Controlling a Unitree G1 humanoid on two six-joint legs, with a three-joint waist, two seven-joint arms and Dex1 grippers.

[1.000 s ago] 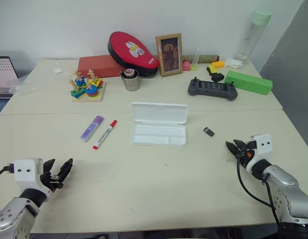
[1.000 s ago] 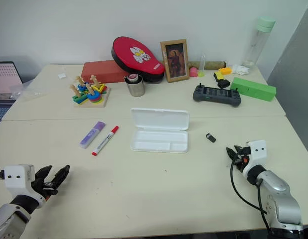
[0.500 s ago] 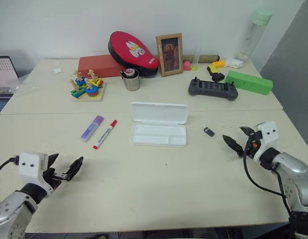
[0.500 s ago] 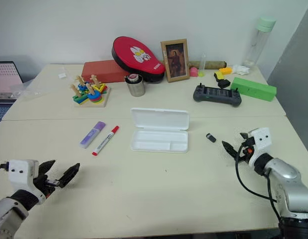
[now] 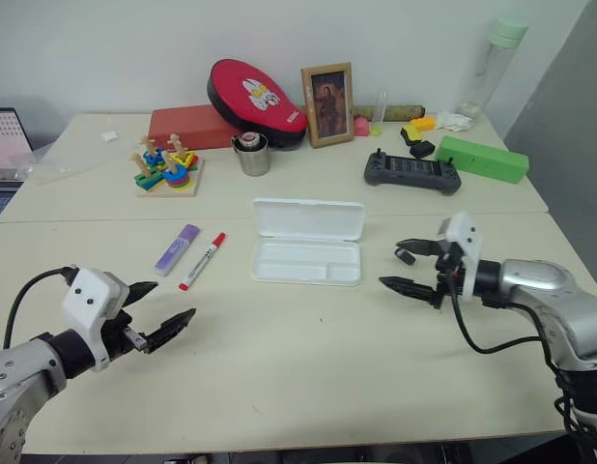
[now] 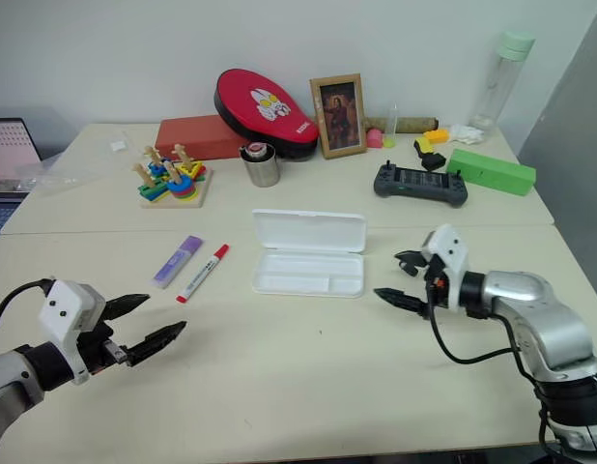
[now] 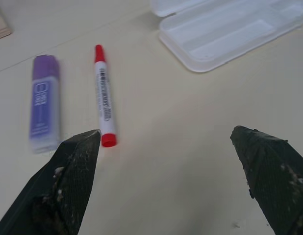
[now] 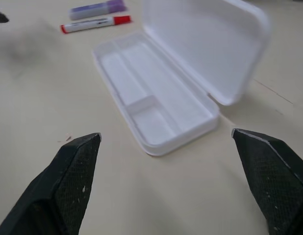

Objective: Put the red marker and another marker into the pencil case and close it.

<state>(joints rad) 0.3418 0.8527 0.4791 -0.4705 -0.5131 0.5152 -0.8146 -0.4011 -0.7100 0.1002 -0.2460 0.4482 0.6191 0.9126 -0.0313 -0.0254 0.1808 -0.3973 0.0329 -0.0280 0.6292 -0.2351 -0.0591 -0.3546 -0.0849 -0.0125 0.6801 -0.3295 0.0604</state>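
The pencil case (image 5: pixel 306 246) lies far back from the front edge, so its tray (image 5: pixel 345 275) should be pulled nearer by the robot's right gripper before the left gripper picks up the red marker.
The white pencil case (image 5: pixel 308 247) lies open in the middle of the table, lid tilted up behind its empty tray. Left of it lie the red marker (image 5: pixel 203 261) and, further left, the lavender-purple marker (image 5: pixel 177 248), side by side. My left gripper (image 5: pixel 159 311) hovers open at the front left, pointing toward the markers, a hand's width short of them. My right gripper (image 5: pixel 407 264) stands open just right of the case, pointing at it. The left wrist view shows the red marker (image 7: pixel 104 96) and purple marker (image 7: pixel 42 102) ahead; the right wrist view shows the case (image 8: pixel 166 93).
A small black object (image 5: pixel 405 255) lies by the right gripper. Along the back stand a stacking toy (image 5: pixel 166 169), metal cup (image 5: pixel 252 154), red pad (image 5: pixel 256 94), picture frame (image 5: pixel 328 104), game controller (image 5: pixel 412 171), green box (image 5: pixel 481 159) and bottle (image 5: pixel 490 64).
Both grippers have opened wide. The right arm swung in from the right edge toward the case and rose. The left arm moved right and up toward the markers.
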